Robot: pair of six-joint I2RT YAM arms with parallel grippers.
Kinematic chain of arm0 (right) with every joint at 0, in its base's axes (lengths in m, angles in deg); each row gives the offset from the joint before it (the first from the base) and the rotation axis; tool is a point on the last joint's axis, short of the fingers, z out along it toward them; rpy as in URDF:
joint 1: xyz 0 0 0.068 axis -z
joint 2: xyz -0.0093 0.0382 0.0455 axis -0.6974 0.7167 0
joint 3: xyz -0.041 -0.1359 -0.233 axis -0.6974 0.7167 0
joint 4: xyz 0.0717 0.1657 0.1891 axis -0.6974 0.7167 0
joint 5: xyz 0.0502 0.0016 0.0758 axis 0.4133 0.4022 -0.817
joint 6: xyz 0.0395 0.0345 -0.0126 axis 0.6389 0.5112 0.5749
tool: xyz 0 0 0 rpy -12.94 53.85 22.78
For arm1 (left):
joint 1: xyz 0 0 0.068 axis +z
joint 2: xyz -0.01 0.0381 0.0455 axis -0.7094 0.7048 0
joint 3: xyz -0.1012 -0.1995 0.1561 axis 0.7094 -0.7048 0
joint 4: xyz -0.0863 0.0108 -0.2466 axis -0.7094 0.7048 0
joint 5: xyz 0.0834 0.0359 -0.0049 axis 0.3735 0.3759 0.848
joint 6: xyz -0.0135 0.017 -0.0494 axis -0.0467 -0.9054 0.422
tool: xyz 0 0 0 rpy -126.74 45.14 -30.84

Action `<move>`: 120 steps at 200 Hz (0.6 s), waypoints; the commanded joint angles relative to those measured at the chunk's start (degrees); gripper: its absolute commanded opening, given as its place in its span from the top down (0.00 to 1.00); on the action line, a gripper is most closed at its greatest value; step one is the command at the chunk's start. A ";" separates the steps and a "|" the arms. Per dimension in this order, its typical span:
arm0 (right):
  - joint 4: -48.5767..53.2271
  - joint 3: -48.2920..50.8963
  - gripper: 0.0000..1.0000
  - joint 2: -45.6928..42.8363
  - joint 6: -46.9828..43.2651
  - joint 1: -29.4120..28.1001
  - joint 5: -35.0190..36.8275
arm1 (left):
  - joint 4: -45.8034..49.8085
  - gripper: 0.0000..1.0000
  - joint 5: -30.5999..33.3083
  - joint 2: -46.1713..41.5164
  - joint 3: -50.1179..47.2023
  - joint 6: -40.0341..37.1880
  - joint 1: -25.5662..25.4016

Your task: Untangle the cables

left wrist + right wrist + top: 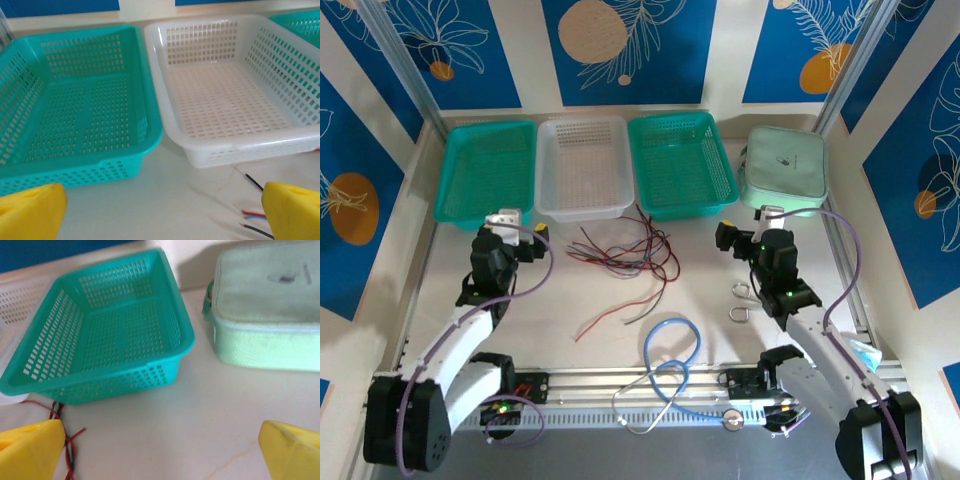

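Observation:
The red strand's loose end lies clear of the tangle, so the robot's left gripper should keep going toward that end until its fingers can close around it.
The cables (625, 252) lie as a loose tangle of thin red, black and blue wires on the table, in front of the white basket, with one red strand (620, 312) trailing nearer. My left gripper (512, 228) hovers to the left of the tangle and is open. In the left wrist view its yellow fingers (30, 210) stand wide apart around bare table, the gripper (162, 215) holds nothing, and the cables' ends (252, 215) show by the right finger. To the right of the tangle my right gripper (757, 228) is open and empty (162, 450), with the cables (67, 450) beside its left finger.
Along the back stand a teal basket (485, 170), a white basket (583, 165), a second teal basket (680, 160) and a pale green zip case (782, 170). A light-blue tube loop (670, 345) and a thin, curved silver piece (742, 300) lie near the front rail (620, 385), and two small metal loops lie by my right gripper.

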 commanded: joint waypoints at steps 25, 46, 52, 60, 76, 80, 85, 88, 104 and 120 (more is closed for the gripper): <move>27.50 -11.36 0.00 3.88 12.21 -6.31 -6.65 | 31.07 0.01 9.90 -4.06 8.10 7.42 -9.17; 34.93 -15.03 0.01 7.66 17.00 -11.30 -5.54 | 40.12 0.01 10.09 -1.27 11.58 10.93 -13.62; 36.73 -15.81 0.01 8.68 18.94 -12.62 -5.85 | 42.26 0.01 9.34 -0.24 12.58 12.34 -14.56; 38.54 -16.50 0.01 10.08 21.75 -14.13 -7.11 | 44.29 0.01 8.07 0.95 13.48 13.41 -15.95; 39.70 -16.95 0.01 12.66 26.13 -17.18 -11.34 | 46.84 0.01 7.70 2.49 14.41 15.59 -19.45; 39.63 -16.87 0.01 13.21 27.04 -17.86 -12.42 | 46.94 0.01 8.23 2.52 14.46 15.99 -20.74; 39.31 -16.77 0.01 13.85 28.09 -18.66 -13.81 | 46.92 0.01 9.45 2.45 14.42 16.74 -22.39; 39.07 -16.60 0.01 14.21 28.79 -19.14 -14.54 | 46.80 0.01 10.19 2.37 14.34 17.10 -23.39; 36.77 -15.51 0.01 16.05 31.88 -21.35 -16.81 | 45.93 0.01 12.01 1.96 13.81 19.36 -27.85; 34.64 -15.08 0.03 18.86 32.86 -23.25 -17.38 | 45.01 0.01 12.47 2.30 13.30 21.48 -31.13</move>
